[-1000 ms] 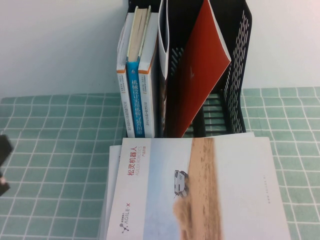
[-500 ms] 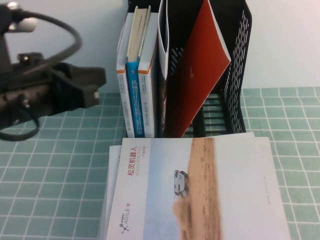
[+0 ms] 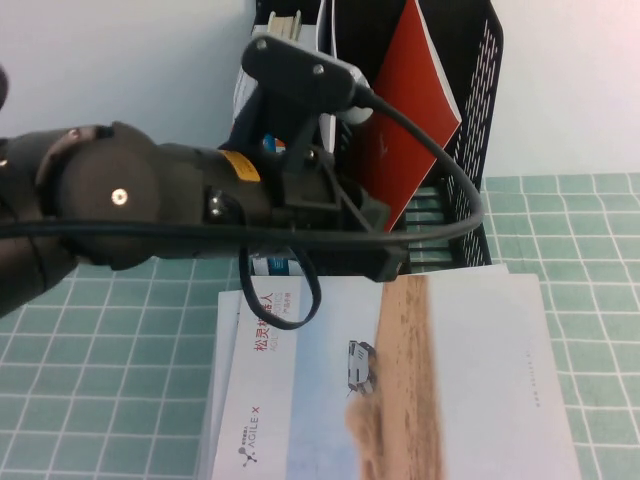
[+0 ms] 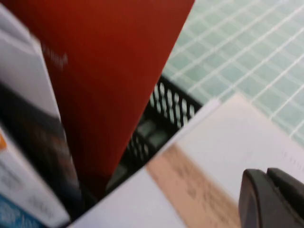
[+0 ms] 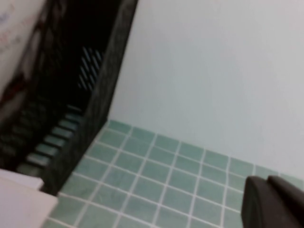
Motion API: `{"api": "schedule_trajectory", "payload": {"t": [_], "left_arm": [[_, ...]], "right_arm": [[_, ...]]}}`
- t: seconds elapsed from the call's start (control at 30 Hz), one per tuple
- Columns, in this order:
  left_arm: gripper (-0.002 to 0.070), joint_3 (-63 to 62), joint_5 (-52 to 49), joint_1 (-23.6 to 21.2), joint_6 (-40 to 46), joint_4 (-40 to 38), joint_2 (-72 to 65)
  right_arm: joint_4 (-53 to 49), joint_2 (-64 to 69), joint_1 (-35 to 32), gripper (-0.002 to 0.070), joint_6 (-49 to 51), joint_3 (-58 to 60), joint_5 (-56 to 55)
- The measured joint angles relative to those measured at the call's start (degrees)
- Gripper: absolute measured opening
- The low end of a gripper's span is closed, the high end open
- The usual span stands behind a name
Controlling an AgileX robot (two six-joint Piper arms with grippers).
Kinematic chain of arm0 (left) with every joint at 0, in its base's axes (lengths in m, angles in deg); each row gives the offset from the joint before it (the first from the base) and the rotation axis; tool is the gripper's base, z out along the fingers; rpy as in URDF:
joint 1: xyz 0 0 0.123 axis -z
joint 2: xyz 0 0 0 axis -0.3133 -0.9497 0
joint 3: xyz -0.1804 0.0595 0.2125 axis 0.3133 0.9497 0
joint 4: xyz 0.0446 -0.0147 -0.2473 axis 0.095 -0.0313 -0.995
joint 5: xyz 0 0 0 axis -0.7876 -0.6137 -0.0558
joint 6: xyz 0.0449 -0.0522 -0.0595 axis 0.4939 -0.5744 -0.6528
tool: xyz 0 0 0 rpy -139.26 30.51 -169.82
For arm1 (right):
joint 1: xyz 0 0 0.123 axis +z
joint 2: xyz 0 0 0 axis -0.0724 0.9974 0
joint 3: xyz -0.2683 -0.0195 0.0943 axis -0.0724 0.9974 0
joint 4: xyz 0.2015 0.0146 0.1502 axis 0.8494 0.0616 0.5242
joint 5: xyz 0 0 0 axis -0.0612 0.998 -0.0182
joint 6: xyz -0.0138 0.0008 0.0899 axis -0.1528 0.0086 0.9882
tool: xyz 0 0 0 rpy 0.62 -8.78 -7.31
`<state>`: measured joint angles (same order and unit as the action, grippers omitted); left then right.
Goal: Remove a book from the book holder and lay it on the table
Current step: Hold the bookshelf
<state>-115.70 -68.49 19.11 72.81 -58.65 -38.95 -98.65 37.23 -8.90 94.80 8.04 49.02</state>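
My right gripper is pointing past the black book holder's side [image 3: 485,95]. It should move forward, go up and grab the red book by its leaning front edge [image 3: 439,72].
The red book [image 3: 412,115] leans tilted in the right compartment of the black book holder [image 3: 472,150]; its plain red cover fills only the upper left-middle part of the left wrist view [image 4: 109,71]. My left gripper [image 3: 388,258] hangs in front of the red book and above the flat brochure, not touching either. In its wrist view the left gripper [image 4: 267,176] has its fingers pressed together, empty. My right gripper [image 5: 269,183] is out of the high view; it hovers shut over the green tiled table [image 5: 156,180], to the right of the holder [image 5: 95,95].
A white-and-sandy AGILE X brochure [image 3: 450,380] lies flat on the table [image 3: 100,350] in front of the holder, also in the left wrist view [image 4: 228,142]. Thick blue-and-white books [image 3: 284,24] stand in the left compartment of the holder, mostly hidden by my left arm. A white wall is behind.
My left arm has swung in from the far left across the standing books, and its gripper now sits in front of the holder and the red book. The books have not moved.
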Motion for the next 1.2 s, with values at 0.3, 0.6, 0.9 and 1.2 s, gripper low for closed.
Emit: {"api": "schedule_trajectory", "payload": {"t": [0.3,0.6,0.9,1.2], "left_arm": [[-0.0002,-7.0,-25.1,0.0,-15.7,16.1,-4.5],[-0.0003,-7.2,-33.5,0.0,-16.4,16.0,-4.5],[-0.0002,-7.2,-19.0,0.1,-16.5,8.6,-4.6],[-0.0003,-7.2,-0.7,0.1,-21.2,8.3,-4.8]], "right_arm": [[-0.2,11.0,0.0,-0.0002,-13.9,0.0,10.6],[7.9,23.1,0.0,-0.0002,-32.1,-0.1,36.9],[67.1,24.9,0.2,-0.0002,-69.9,0.0,39.2],[151.2,14.3,9.7,-0.0002,-145.2,0.0,37.6]]}}
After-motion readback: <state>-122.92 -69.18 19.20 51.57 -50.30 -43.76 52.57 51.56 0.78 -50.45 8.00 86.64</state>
